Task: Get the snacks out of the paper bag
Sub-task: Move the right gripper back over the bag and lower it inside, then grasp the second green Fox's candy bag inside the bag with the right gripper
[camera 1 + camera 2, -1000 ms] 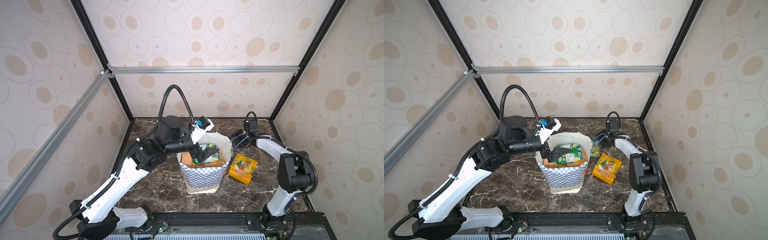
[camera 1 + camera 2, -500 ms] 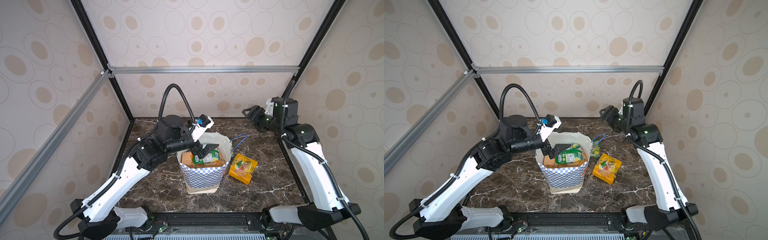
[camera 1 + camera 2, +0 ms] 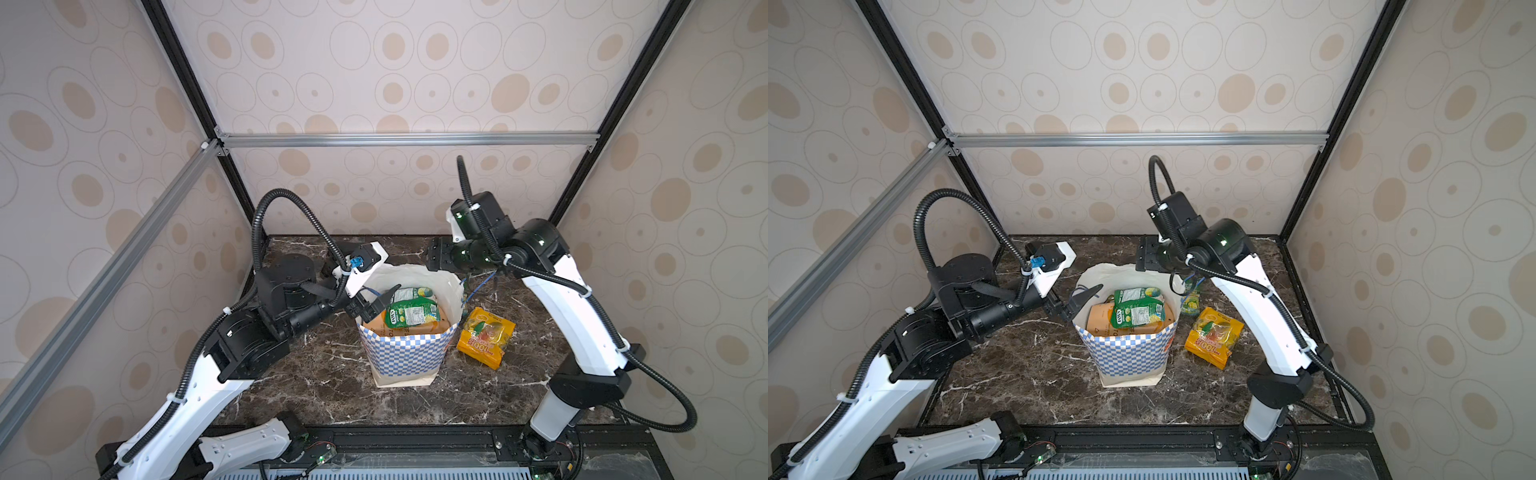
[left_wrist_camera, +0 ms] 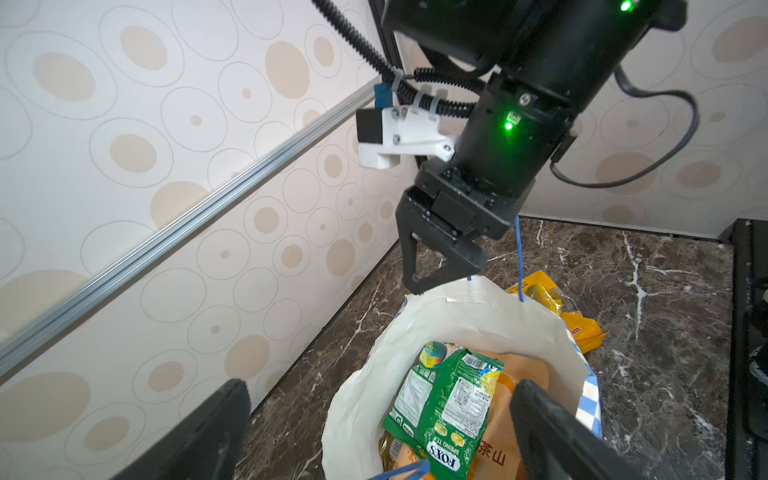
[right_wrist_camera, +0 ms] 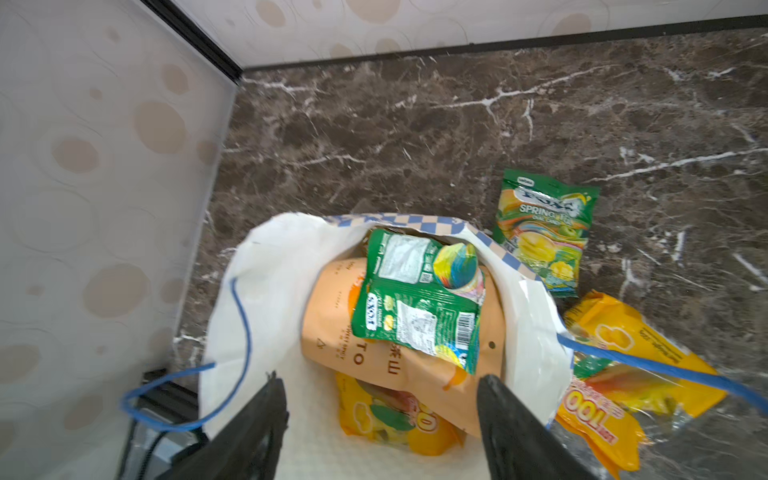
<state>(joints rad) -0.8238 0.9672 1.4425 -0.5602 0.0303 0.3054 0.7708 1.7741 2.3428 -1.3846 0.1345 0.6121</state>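
Observation:
I should keep moving my right gripper into the open paper bag's opening [image 3: 441, 284] until its fingers close on the green packet [image 3: 411, 312], because the packet is lying uncovered on the orange-tan chips bag.
The paper bag [image 3: 407, 357] [image 3: 1129, 353] stands upright mid-table with its mouth open. Inside, a green packet [image 3: 411, 313] [image 5: 415, 307] lies on an orange-tan chips bag [image 5: 332, 328] [image 4: 523, 374], with a yellow gummy bag [image 5: 390, 415] beneath. Another yellow gummy bag [image 3: 486, 336] [image 3: 1214, 336] and a second green packet [image 5: 540, 232] [image 3: 1191, 301] lie on the table to the right of the bag. My left gripper [image 3: 380, 303] [image 4: 380, 384] is open at the bag's left rim. My right gripper [image 3: 434, 257] [image 5: 380, 380] hovers open over the far rim, holding nothing.
Blue cord handles [image 5: 232, 332] [image 3: 478, 286] hang loose at the bag's rim. The dark marble table [image 3: 324, 374] is walled in by patterned panels on the left, back and right. A black rail [image 3: 415, 436] runs along the front edge.
My right arm rose from the table at the back right and swung left over the bag's far rim, jaws widening. My left gripper drew back slightly toward the left rim.

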